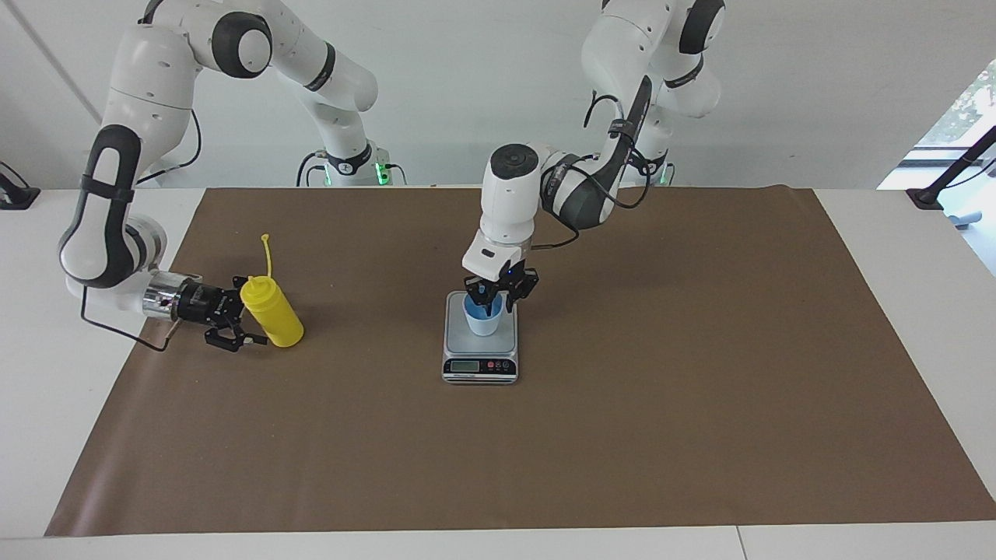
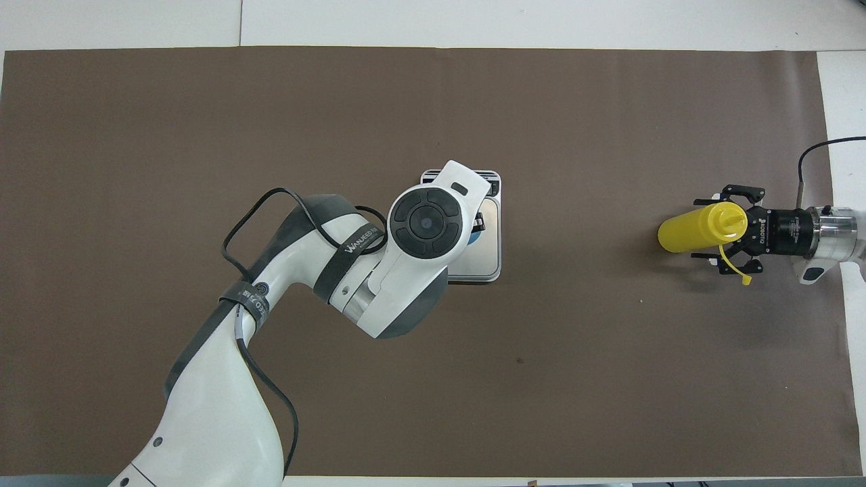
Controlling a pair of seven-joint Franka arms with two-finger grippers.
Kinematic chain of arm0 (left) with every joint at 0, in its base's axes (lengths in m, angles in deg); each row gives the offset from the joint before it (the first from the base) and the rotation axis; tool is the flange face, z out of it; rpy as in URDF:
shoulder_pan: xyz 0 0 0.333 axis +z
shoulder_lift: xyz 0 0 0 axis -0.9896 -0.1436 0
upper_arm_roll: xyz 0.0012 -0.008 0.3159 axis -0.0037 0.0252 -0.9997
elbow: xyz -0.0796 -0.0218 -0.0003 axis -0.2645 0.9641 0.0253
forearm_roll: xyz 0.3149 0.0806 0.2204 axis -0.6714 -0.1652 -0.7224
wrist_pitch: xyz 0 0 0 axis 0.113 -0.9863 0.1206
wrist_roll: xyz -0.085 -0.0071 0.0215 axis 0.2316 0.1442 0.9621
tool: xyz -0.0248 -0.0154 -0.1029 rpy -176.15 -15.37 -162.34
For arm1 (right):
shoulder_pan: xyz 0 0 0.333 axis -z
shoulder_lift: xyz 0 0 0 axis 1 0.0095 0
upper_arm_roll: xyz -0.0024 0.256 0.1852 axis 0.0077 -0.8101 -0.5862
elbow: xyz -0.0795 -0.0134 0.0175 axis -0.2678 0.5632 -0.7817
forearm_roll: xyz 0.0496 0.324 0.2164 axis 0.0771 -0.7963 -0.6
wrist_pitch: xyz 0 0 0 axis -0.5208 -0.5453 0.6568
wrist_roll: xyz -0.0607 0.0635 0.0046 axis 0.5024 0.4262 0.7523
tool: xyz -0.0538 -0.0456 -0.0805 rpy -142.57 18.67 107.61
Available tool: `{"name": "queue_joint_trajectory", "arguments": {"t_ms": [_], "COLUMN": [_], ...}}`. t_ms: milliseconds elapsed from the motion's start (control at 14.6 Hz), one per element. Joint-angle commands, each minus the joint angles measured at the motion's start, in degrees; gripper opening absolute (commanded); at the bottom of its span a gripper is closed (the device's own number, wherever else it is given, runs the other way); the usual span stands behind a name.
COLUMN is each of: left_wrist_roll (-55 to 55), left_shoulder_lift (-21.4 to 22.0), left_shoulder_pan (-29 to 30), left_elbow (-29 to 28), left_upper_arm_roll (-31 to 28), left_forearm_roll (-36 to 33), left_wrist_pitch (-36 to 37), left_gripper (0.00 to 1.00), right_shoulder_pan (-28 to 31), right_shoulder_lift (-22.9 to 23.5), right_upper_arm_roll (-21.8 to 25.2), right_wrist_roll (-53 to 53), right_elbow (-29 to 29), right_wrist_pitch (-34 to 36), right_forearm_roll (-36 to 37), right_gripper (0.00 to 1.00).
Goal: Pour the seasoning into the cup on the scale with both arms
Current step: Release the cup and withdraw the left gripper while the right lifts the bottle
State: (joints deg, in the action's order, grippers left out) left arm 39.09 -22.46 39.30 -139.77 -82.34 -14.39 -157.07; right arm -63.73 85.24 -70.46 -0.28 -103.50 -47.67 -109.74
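Observation:
I expect the cap strap [image 2: 736, 268] to move along and keep sticking out when I lift the yellow seasoning bottle, because the strap's lower end is joined to the bottle's neck [image 2: 720, 247].
The light blue cup [image 1: 483, 318] is on the scale's silver plate [image 1: 503, 336], under my left gripper [image 1: 492, 299], which is opening to let go of the cup's rim from above with one finger inside. In the overhead view the left wrist hides the cup except for a blue sliver [image 2: 476, 237]. The yellow seasoning bottle [image 1: 272, 313] stands on the mat toward the right arm's end, its cap strap [image 1: 266, 253] sticking up. My right gripper [image 1: 243, 313] is level with the bottle, open, one finger on each side of its upper body. The bottle also shows in the overhead view [image 2: 690, 230].
A brown mat [image 1: 661, 404] covers most of the white table. The scale's black display strip [image 1: 479, 365] faces away from the robots. The left arm's elbow and cable [image 2: 304, 230] hang over the mat beside the scale.

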Motion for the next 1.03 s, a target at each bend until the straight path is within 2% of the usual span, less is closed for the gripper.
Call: {"name": "queue_joint_trajectory", "arguments": {"t_ms": [0,137,206,274,343,480,549,617,960], "left_wrist_roll": [0.26,-1.40,-3.50,-6.22,-9.12,-16.92,-20.97,-24.75,-36.73], "left_shoulder_lift": [7.01,12.82,15.72,17.66,18.90,20.40,21.10,21.37,24.53], "left_shoulder_pan": [0.78,2.71,4.63,6.39,8.15,12.45,14.82,17.28,28.19], "left_elbow": [-5.01,-10.63,-13.18,-14.77,-15.23,-15.32,-15.32,-15.23,-14.88], "left_upper_arm_roll": [-0.76,-0.84,-0.76,-0.76,-0.84,-0.76,-0.76,-0.76,-1.11], "left_forearm_roll": [-1.00,-1.00,-1.00,-1.00,-1.00,-0.91,-0.91,-0.91,-0.74], "left_wrist_pitch": [0.86,1.82,2.00,3.13,4.80,8.75,10.94,12.71,15.27], "left_gripper": [1.00,1.00,1.00,1.00,1.00,1.00,1.00,1.00,1.00], "right_shoulder_pan": [-0.15,-1.20,-1.38,-1.38,-1.47,-1.90,-2.34,-3.22,-11.03], "right_shoulder_lift": [-2.57,-2.74,-2.83,-2.92,-2.92,-2.92,-3.01,-3.10,-6.52], "right_upper_arm_roll": [-0.02,-0.02,-0.02,-0.02,-0.02,-0.02,-0.02,-0.02,0.33], "right_wrist_roll": [3.03,4.60,5.13,5.14,5.05,4.70,4.26,3.48,-8.37], "right_elbow": [-4.25,-5.39,-5.74,-5.84,-5.75,-5.66,-5.31,-4.70,0.65], "right_wrist_pitch": [-1.62,-1.80,-2.41,-3.63,-3.82,-4.17,-4.34,-5.04,-10.67], "right_forearm_roll": [-1.58,-3.59,-3.95,-3.95,-3.95,-4.91,-4.92,-4.92,-2.64], "right_gripper": [1.00,1.00,0.94,0.77,0.51,0.26,0.09,0.00,0.00]}}
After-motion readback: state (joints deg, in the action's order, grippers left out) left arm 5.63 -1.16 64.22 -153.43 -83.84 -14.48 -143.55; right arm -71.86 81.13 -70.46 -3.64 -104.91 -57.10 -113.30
